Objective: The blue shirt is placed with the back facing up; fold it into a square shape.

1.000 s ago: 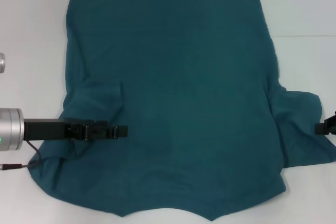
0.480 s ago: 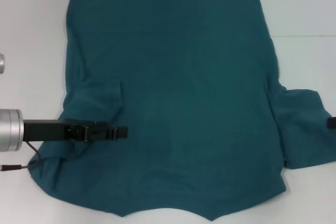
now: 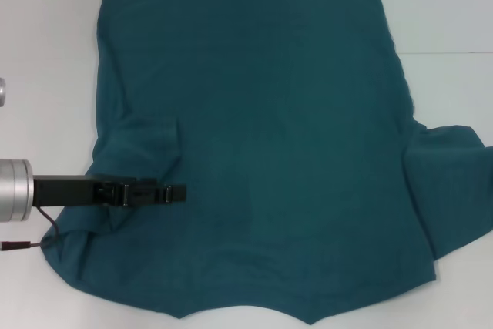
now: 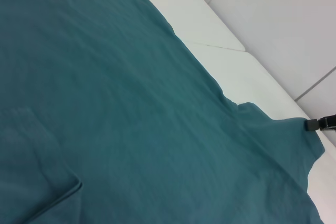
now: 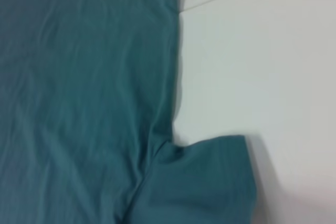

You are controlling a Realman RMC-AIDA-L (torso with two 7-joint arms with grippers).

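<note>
The robot's right gripper holds the spread sleeve [image 3: 481, 162] by its end and the shirt's back [image 3: 350, 152] lies flat, so it should keep folding inward until the sleeve lies there.
The blue shirt [image 3: 262, 113] lies flat on the white table [image 3: 46, 52], plain side up, with its hem at the far edge. Its left sleeve [image 3: 146, 148] is folded inward over the body. My left gripper [image 3: 181, 192] reaches in from the left, low over the cloth just nearer than that folded sleeve. The right sleeve [image 3: 451, 190] is spread outward as far as the head view's right edge. My right gripper is out of the head view. Only its dark tip [image 4: 320, 123] shows in the left wrist view, at the outer edge of that sleeve [image 4: 273, 140].
A metal cylinder end [image 3: 2, 92] shows at the left edge. A thin cable [image 3: 31, 244] trails under my left arm. A seam line [image 3: 447, 53] crosses the table on the right. White tabletop [image 5: 262, 77] borders the shirt on both sides.
My right gripper has moved right and out of the head view. The right sleeve has been lifted off the table, and the shirt's near right corner has shifted right. My left arm has not moved.
</note>
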